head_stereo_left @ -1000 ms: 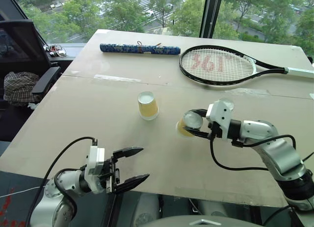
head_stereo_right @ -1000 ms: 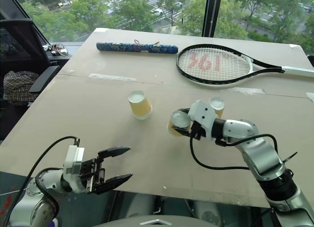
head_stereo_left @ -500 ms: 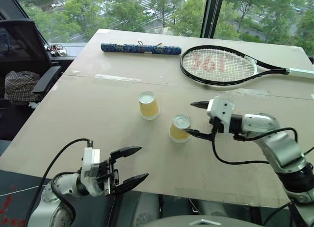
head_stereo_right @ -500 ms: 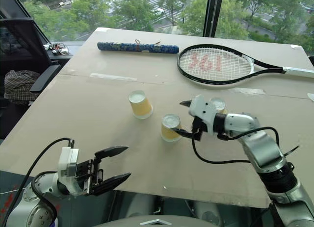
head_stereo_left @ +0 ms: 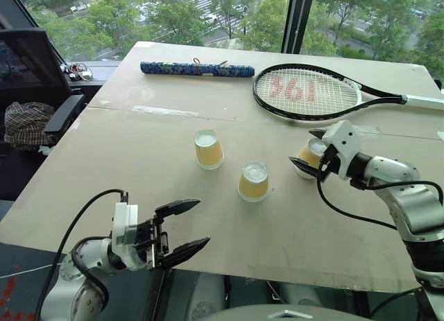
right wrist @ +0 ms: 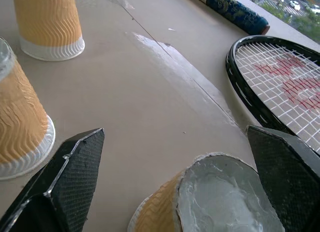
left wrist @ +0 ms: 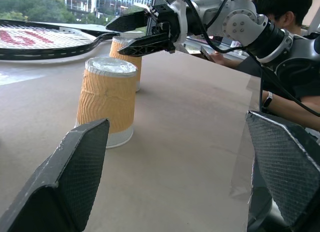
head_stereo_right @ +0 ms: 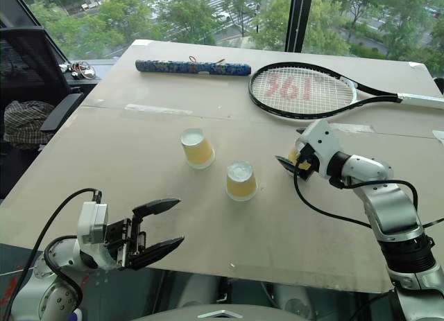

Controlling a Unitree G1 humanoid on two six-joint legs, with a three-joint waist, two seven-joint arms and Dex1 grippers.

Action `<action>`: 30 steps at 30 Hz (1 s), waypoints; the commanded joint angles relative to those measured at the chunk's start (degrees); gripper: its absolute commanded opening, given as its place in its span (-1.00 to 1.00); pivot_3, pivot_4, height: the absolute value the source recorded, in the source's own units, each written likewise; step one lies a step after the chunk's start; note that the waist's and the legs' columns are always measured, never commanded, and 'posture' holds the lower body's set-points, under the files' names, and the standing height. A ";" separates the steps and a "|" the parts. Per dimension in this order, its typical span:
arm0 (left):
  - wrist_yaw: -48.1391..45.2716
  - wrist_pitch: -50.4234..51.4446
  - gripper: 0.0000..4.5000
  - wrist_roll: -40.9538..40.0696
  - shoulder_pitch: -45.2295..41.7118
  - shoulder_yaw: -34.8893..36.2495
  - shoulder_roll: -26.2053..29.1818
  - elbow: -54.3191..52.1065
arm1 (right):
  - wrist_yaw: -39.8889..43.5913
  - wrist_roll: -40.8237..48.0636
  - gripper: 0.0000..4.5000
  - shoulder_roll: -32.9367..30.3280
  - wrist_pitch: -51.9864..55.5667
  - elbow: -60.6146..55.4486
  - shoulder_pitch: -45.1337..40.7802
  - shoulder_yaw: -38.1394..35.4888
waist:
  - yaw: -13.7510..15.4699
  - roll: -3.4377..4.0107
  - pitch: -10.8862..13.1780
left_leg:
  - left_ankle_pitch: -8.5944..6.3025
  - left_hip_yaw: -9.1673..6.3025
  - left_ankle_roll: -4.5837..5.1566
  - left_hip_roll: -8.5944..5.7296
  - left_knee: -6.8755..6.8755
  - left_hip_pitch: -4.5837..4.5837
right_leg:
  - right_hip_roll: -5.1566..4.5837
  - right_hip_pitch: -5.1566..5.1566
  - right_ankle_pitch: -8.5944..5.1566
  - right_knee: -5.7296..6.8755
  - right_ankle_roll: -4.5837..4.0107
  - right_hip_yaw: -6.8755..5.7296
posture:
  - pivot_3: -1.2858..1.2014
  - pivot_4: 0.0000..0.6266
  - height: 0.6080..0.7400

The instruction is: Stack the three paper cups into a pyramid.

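I should back off because the third cup's rim (right wrist: pixel 245 178) is off-centre, close under one finger of my right gripper. I should then centre both fingers around the cup's side (head_stereo_left: pixel 307 157) before closing.
Three paper cups stand upside down on the table (head_stereo_left: pixel 139 168). One cup (head_stereo_left: pixel 209 149) is left of centre and a second cup (head_stereo_left: pixel 254 181) stands just right of it and nearer to me. The third cup (right wrist: pixel 220 202) sits further right, between the fingers of my right gripper (head_stereo_left: pixel 309 154). That gripper is open and straddles the cup from the side. My left gripper (head_stereo_left: pixel 201 222) hangs open off the table's near edge with nothing between its fingers. In the left wrist view the second cup (left wrist: pixel 107 106) stands in front of the right gripper (left wrist: pixel 145 34).
A tennis racket (head_stereo_left: pixel 309 92) and a blue patterned tube (head_stereo_left: pixel 198 69) lie at the far side of the table. A black chair (head_stereo_left: pixel 48 92) holding a checked cloth stands off the left edge. A person (left wrist: pixel 280 11) sits beyond the table's right side.
My right gripper let go of the second cup, leaving it upside down on the table, opened wide and swung right to the third cup. The left gripper stayed put.
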 commanded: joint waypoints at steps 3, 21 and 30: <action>-0.65 -1.63 1.00 0.78 0.95 -0.05 -0.34 -0.35 | 0.20 -0.30 0.60 0.82 -2.66 2.17 0.56 -0.96 | 0.01 -0.04 -0.02 | 0.00 -0.02 0.00 0.01 0.00 0.00 | -0.01 0.01 0.00 0.00 0.00 -0.01 | 0.03 -0.52 1.00; 2.16 -2.03 1.00 2.70 0.89 -2.46 -1.27 -1.83 | 1.13 -2.02 -0.96 0.03 -6.48 2.19 0.35 -1.70 | 0.01 -0.07 -0.05 | 0.00 -0.01 0.00 0.02 0.00 0.03 | -0.07 0.02 0.00 0.00 -0.01 0.02 | 0.03 -0.52 1.00; 3.57 -1.93 1.00 3.48 -0.06 -3.99 -1.34 -1.91 | 7.14 5.06 -0.17 0.01 -1.82 -0.21 0.80 -1.38 | 0.00 -0.06 -0.04 | 0.00 -0.01 0.00 0.03 0.00 0.03 | -0.07 0.02 0.00 0.00 -0.01 0.02 | 0.03 -0.52 1.00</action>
